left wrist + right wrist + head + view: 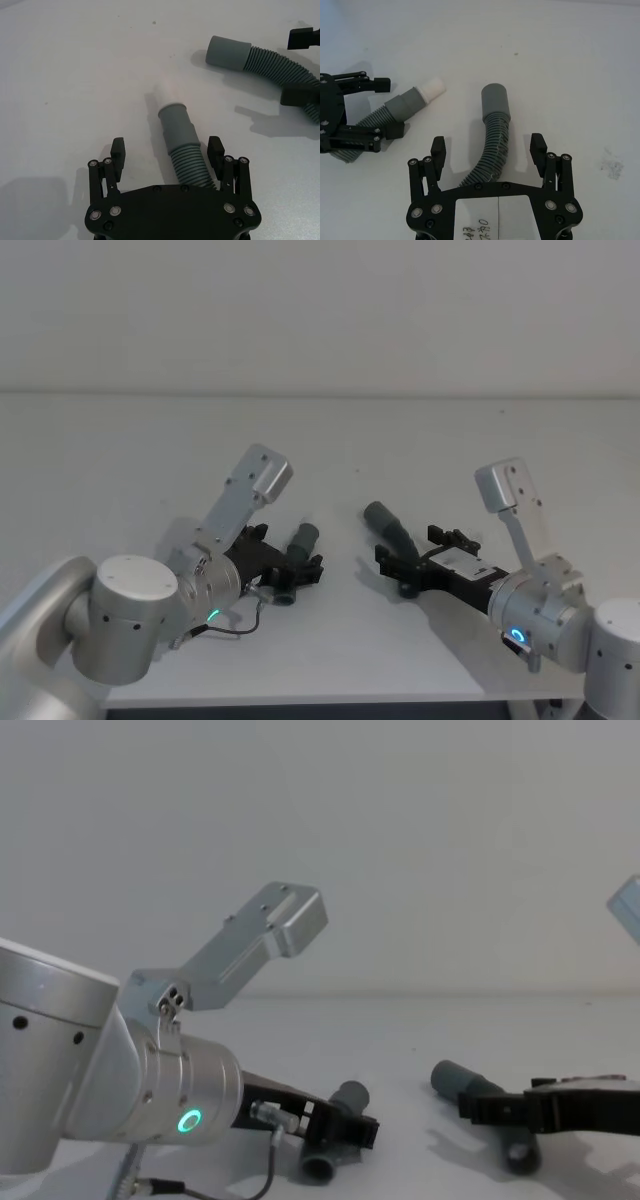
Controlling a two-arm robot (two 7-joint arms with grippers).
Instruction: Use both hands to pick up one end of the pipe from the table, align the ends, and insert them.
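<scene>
The white tip lines up with the smooth collar's rim (172,106), so when I lift, I expect the tip to stay seated and come up with the collar.
Two grey pipe pieces lie on the white table (330,440). The left piece (185,145) is ribbed with a smooth collar and a narrow white tip (166,93); my left gripper (167,150) is open and straddles its ribbed stretch. The right piece (492,135) is ribbed and curved, ending in a wider smooth grey socket (495,101); my right gripper (487,150) is open around its ribbed part. In the head view the left gripper (290,565) and right gripper (400,565) sit low over the pieces (300,540) (390,523), whose far ends point mostly toward the back of the table, leaning slightly inward.
The table's front edge (300,702) runs close below both arms. A plain wall (320,310) rises behind the table. Bare white surface (340,450) lies beyond the pipe pieces.
</scene>
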